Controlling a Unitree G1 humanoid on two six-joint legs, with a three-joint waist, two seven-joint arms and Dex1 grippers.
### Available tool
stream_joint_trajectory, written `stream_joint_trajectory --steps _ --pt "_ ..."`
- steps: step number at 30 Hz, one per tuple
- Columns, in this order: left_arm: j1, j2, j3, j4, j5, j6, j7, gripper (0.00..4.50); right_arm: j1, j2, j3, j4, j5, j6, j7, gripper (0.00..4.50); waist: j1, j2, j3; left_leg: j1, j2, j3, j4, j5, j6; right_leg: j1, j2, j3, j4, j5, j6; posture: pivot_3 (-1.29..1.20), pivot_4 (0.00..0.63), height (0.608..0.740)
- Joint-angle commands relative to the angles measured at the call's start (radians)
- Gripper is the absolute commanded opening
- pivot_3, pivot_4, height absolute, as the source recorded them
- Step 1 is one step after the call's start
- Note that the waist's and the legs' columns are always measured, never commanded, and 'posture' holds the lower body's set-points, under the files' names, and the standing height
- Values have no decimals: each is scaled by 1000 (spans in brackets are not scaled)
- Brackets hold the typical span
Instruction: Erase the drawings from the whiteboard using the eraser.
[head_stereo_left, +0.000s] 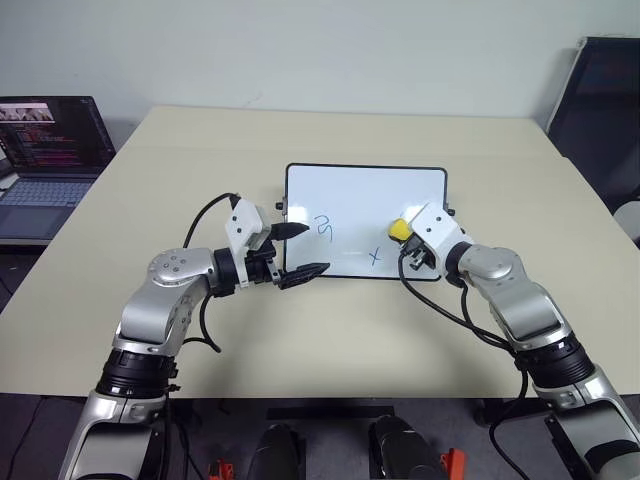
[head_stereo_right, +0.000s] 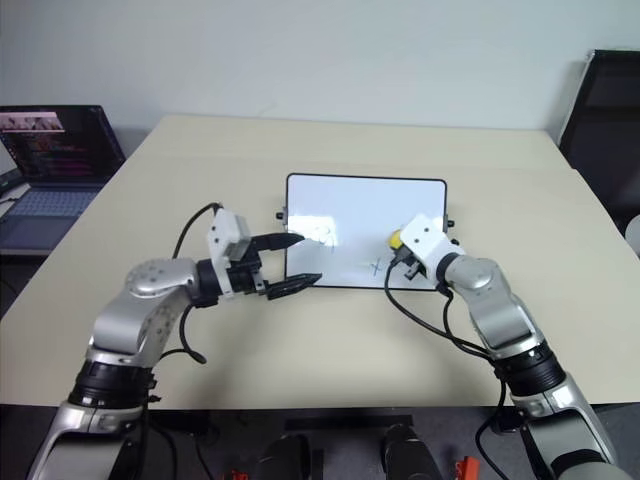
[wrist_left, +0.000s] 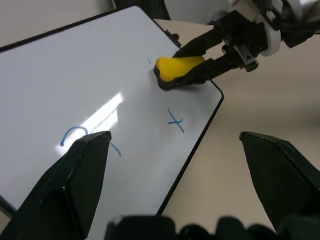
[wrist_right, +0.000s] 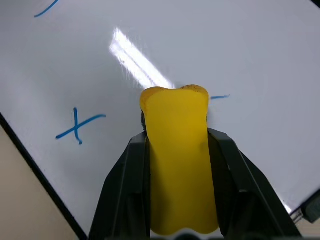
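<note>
Next, my right gripper wipes back over a short blue stroke (wrist_right: 220, 97) that shows beside the eraser's tip, before it moves down to the blue x (head_stereo_left: 375, 256).
The whiteboard (head_stereo_left: 360, 195) lies flat in the middle of the table. On it are a blue curly loop (head_stereo_left: 324, 227) and a blue x (head_stereo_left: 375, 256); a short blue stroke (wrist_right: 220, 97) shows right beside the eraser. My right gripper (head_stereo_left: 404, 240) is shut on the yellow eraser (head_stereo_left: 398, 229), whose dark underside rests on the board's right part, just above the x (wrist_right: 77, 126). My left gripper (head_stereo_left: 313, 248) stands open over the board's left edge, close to the loop, with nothing between its fingers (wrist_left: 80, 170).
The beige table (head_stereo_left: 330, 140) stretches wide around the board. An open laptop (head_stereo_left: 45, 160) with a lit screen stands off the table's far left. A dark screen (head_stereo_left: 600, 100) is at the far right.
</note>
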Motion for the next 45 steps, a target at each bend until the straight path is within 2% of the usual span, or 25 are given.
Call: stream_joint_trajectory --steps 1,4,7,15,18,22,25,33,36,41,45 --pt "-20 -4 -1 -37 -13 8 -8 4500 -39 14 -47 50 -70 -31 -101 1181 -1 0 0 0 0 0 0 0 0 0 0 0 0 0 0 0 150 740" --pt "-20 -7 -6 -55 -23 28 -10 4500 -48 25 -55 67 -88 -54 -124 1179 -1 0 0 0 0 0 0 1 1 0 0 1 0 1 0 0 150 740" --pt "-26 -13 -11 -65 -24 39 -3 4500 -35 26 -31 54 -85 -46 -83 1179 -1 0 0 0 0 0 0 1 1 0 0 0 0 1 0 0 150 740" --pt "-37 -24 -17 -74 -20 55 3 4500 27 -61 61 -29 -96 35 113 1177 -3 0 0 0 1 0 -2 1 1 0 1 0 0 1 1 0 150 740" --pt "-38 -22 -15 -71 -20 56 0 4500 17 -68 50 -19 -126 15 86 1177 -3 0 0 0 0 0 -1 1 1 0 0 1 0 1 1 0 150 740" --pt "-29 -17 -12 -72 -24 59 -9 4500 -45 -21 -24 48 -185 -62 -85 1176 -3 0 0 0 0 1 0 1 1 -1 0 1 -1 1 0 0 150 740" --pt "-13 -18 0 -75 -31 67 0 4500 -54 -2 -28 53 -188 -91 -100 1176 -3 0 0 0 -1 1 0 1 1 -1 0 2 -1 1 0 0 150 740" --pt "25 0 25 -88 -36 84 16 4500 35 -36 74 -42 -183 -60 106 1175 -3 -1 0 0 0 0 -6 1 1 -2 1 1 -1 0 1 0 150 740" --pt "22 4 29 -90 -37 96 23 4500 49 -36 86 -68 -200 -67 124 1175 -4 -1 0 0 0 1 -5 1 1 -2 1 1 -1 0 1 0 150 740" --pt "48 18 43 -109 -44 113 37 4500 44 -2 -18 -80 -188 -80 35 1175 -3 -1 1 0 0 1 -2 1 1 -2 0 2 -1 0 0 0 150 740" --pt "102 42 85 -136 -68 123 35 4500 101 54 -165 -193 -32 -32 69 1175 -1 -1 1 -1 0 1 -4 1 1 -3 0 1 -1 0 1 0 150 740"
